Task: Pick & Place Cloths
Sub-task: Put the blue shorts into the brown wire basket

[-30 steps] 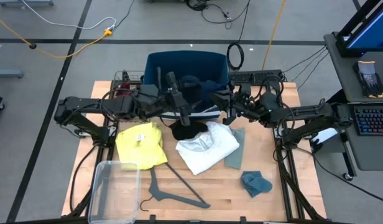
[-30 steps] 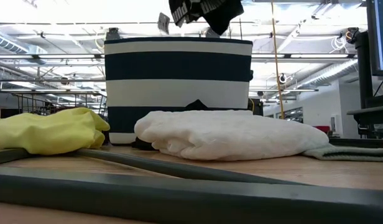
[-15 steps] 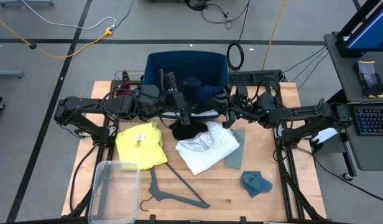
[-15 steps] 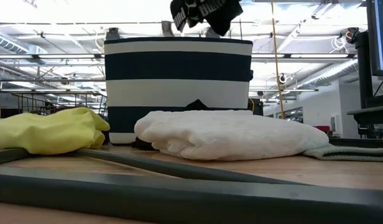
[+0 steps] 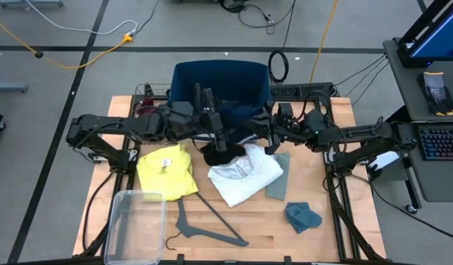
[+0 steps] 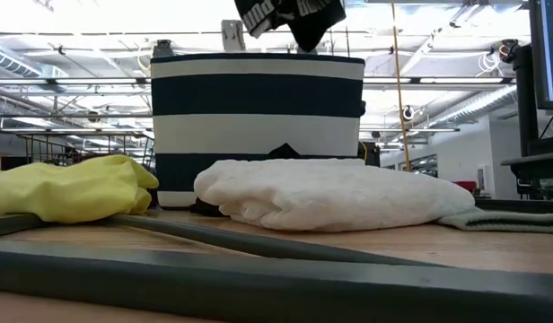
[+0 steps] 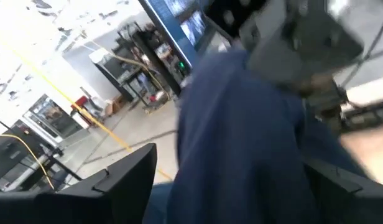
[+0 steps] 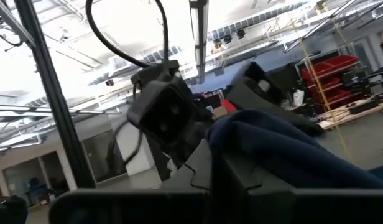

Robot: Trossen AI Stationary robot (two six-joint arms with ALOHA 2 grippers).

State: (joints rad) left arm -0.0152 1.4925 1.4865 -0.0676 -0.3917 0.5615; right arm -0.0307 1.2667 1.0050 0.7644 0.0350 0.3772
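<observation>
My right gripper should open, because it is pinching the navy cloth [image 6: 301, 18] far from the wire rack [image 5: 148, 96]. My left gripper should then carry the cloth there.
A navy cloth [image 5: 243, 118] with white print hangs between my two grippers above the striped basket [image 6: 258, 117]; in the low view its lower end [image 6: 290, 18] dangles over the rim. My left gripper [image 5: 225, 134] is still open around it and my right gripper [image 5: 265, 132] is shut on it. A black cloth [image 5: 220, 154] lies on the table at the basket's front. The yellow cloth [image 5: 166, 171], the white cloth [image 5: 245, 175] and two teal rags [image 5: 304, 216] [image 5: 279, 177] lie flat on the table. My left gripper holds its two fingers [image 7: 120, 180] open on either side of a bunched part of the navy cloth [image 7: 241, 143]; the fabric bulges out past them, several layers thick. My right gripper pinches another bunched part of the navy cloth [image 8: 285, 155] beside its finger [image 8: 207, 177]. The cloth hangs clear of the table.
A grey hanger [image 5: 204, 228] and a clear plastic bin [image 5: 134, 224] lie near the table's near edge. A wire rack [image 5: 149, 94] stands left of the basket, a power strip [image 5: 304, 90] to its right. Bare wood shows between hanger and teal rag.
My right gripper has kept its hold on the navy cloth; my left gripper is open around it. In the low view its hanging end has stayed at about the same height and shifted slightly to the left over the basket's rim. The right gripper has moved a little toward the left gripper.
</observation>
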